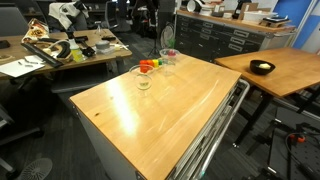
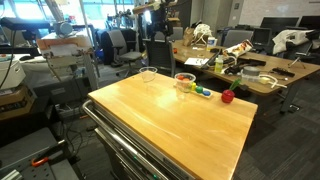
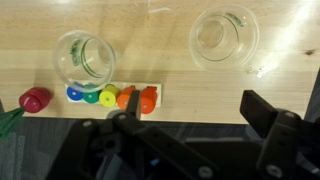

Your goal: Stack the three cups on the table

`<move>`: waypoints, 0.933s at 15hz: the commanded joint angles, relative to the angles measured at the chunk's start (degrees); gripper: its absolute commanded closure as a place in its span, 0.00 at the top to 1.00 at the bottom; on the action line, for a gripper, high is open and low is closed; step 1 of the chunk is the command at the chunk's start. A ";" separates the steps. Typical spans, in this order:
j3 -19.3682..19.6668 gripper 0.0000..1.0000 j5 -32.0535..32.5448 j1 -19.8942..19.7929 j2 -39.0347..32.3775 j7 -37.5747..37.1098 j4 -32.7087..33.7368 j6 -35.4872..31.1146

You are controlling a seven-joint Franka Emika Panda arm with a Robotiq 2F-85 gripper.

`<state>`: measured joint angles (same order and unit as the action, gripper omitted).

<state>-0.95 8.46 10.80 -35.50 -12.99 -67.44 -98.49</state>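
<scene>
My gripper will lower the clear tumbler [image 1: 144, 82] into the other tumbler, and the clear tumbler should go down deep and nest. Its bottom looks narrower than the other's opening [image 3: 85, 60].
Two clear tumblers stand upright and apart near one end of the light-wood table [image 1: 170, 110]. One tumbler [image 3: 85, 57] stands just behind a row of small coloured blocks [image 3: 110, 97]; it shows in both exterior views [image 1: 143, 80] [image 2: 185, 80]. The second tumbler [image 3: 224, 35] stands farther along the same end [image 1: 168, 57] [image 2: 150, 75]. I cannot make out a third tumbler on its own. My gripper [image 3: 195, 108] is open and empty, hovering over the table's edge, short of both tumblers. I can make it out at the top of the second exterior view.
A small red piece [image 3: 35, 98] lies apart from the block row [image 2: 228, 96]. An orange-brown table with a black bowl [image 1: 262, 68] stands beside the light-wood table. Cluttered desks [image 2: 250, 70] and chairs stand behind.
</scene>
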 commanded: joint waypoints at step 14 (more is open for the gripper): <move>0.53 1.00 0.97 1.46 2.06 -5.55 -22.11 -20.78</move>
<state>-1.33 8.45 11.45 -35.57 -17.39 -85.58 -116.74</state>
